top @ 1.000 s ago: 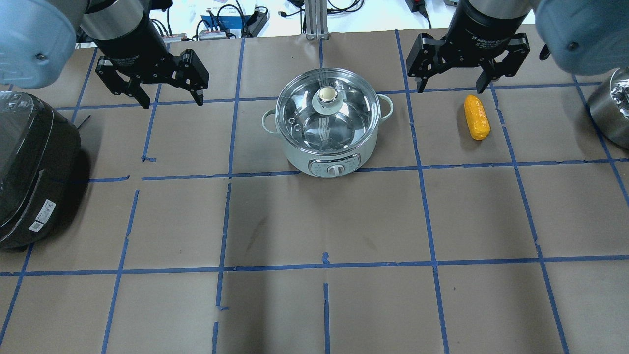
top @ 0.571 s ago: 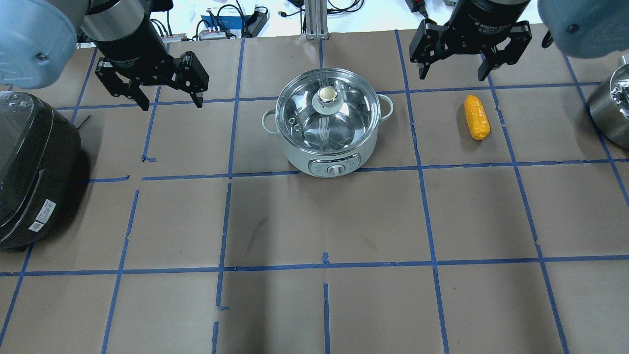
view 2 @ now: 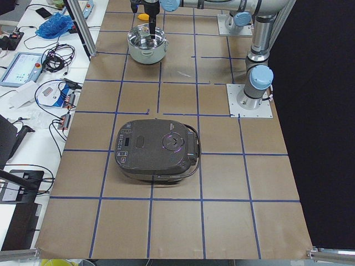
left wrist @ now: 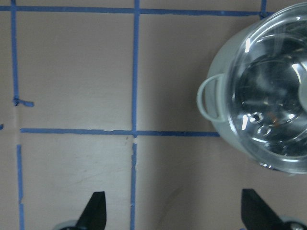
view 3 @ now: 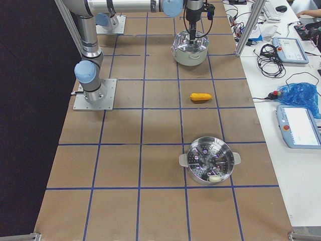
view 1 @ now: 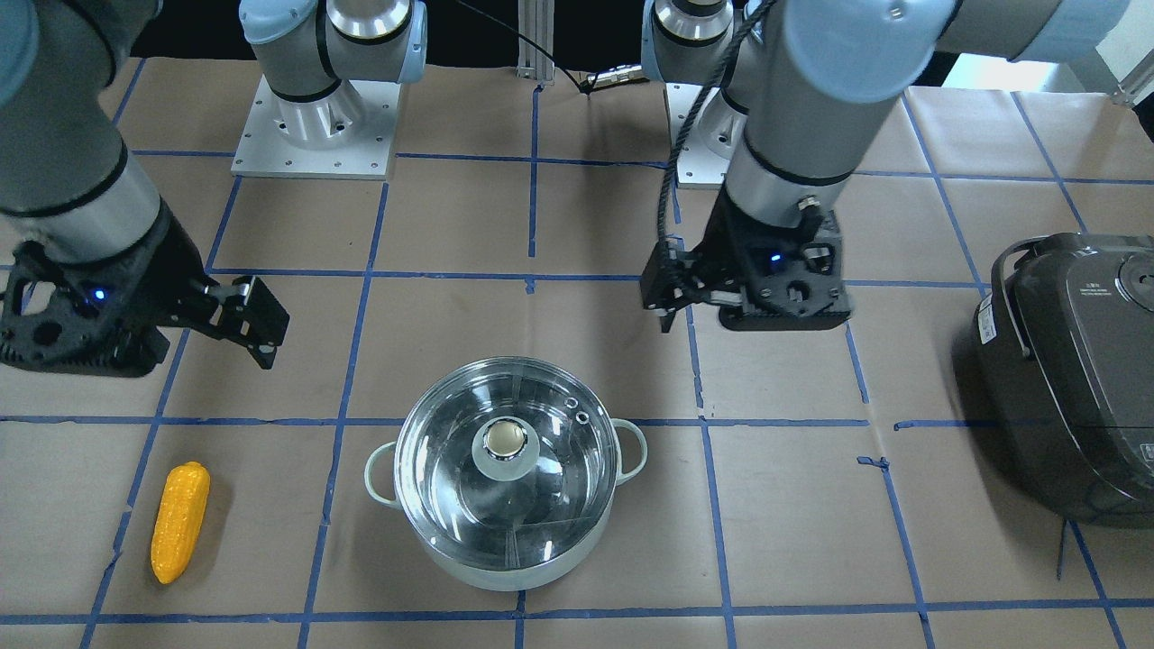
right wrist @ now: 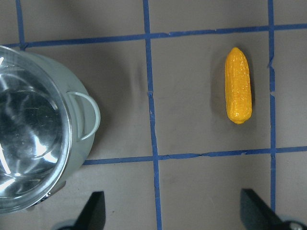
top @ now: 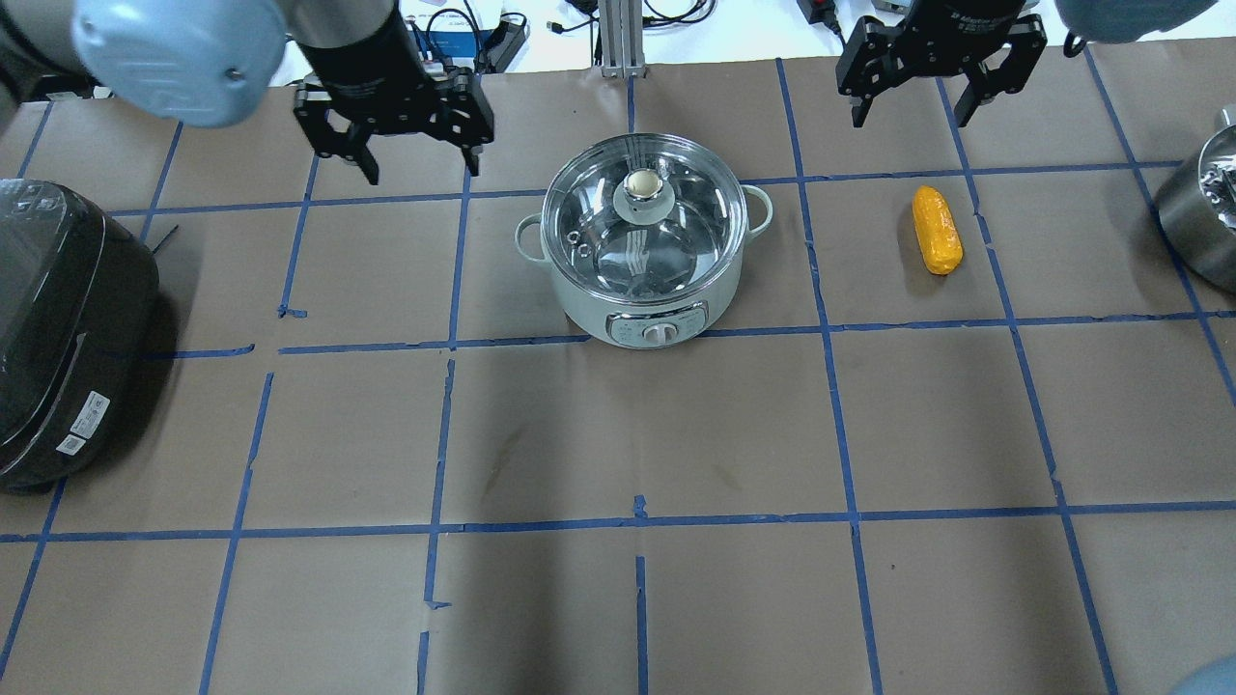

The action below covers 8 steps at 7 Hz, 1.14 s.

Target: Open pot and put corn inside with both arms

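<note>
The glass lid lets shiny steel show through, so I should expect the pot to be empty, with room for the yellow corn to lie inside.
The mint-green pot stands mid-table with its glass lid on and the pale knob up. It also shows in the front view and both wrist views. The yellow corn lies flat to the pot's right, also seen in the front and right wrist views. My left gripper hangs open and empty above the table, left of the pot. My right gripper hangs open and empty above the table beside the corn.
A dark grey rice cooker sits at the left edge. A steel steamer pot sits at the right edge, beyond the corn. The arm bases stand behind the pot in the front view.
My left gripper has moved right, toward the pot, and up in the overhead view. My right gripper has moved up in that view. Both stay open; pot and corn have not moved.
</note>
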Each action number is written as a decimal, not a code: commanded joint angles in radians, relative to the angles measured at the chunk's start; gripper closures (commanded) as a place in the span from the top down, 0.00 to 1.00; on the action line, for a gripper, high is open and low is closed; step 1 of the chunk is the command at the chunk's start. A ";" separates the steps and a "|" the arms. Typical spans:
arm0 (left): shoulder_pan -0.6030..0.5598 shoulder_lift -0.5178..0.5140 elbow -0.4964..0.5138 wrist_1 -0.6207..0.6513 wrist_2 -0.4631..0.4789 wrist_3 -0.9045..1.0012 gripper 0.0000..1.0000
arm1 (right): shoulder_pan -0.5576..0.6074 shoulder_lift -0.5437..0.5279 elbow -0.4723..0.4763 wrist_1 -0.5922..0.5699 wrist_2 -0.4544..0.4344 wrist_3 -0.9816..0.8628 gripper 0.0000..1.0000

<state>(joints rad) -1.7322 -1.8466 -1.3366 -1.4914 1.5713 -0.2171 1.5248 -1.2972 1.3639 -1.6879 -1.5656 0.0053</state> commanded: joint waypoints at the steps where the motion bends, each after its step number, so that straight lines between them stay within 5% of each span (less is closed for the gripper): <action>1: -0.133 -0.182 0.136 0.103 -0.005 -0.175 1.00 | -0.099 0.110 0.084 -0.160 0.010 -0.036 1.00; 3: -0.183 -0.262 0.191 0.114 -0.005 -0.238 1.00 | -0.156 0.208 0.142 -0.349 0.001 -0.191 0.98; 7: -0.191 -0.299 0.183 0.166 -0.050 -0.277 1.00 | -0.213 0.360 0.145 -0.449 0.001 -0.208 0.88; 8: -0.193 -0.315 0.183 0.177 -0.050 -0.277 1.00 | -0.213 0.365 0.162 -0.449 0.001 -0.208 0.79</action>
<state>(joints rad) -1.9239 -2.1470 -1.1515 -1.3307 1.5226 -0.4933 1.3126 -0.9514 1.5109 -2.1264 -1.5647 -0.2017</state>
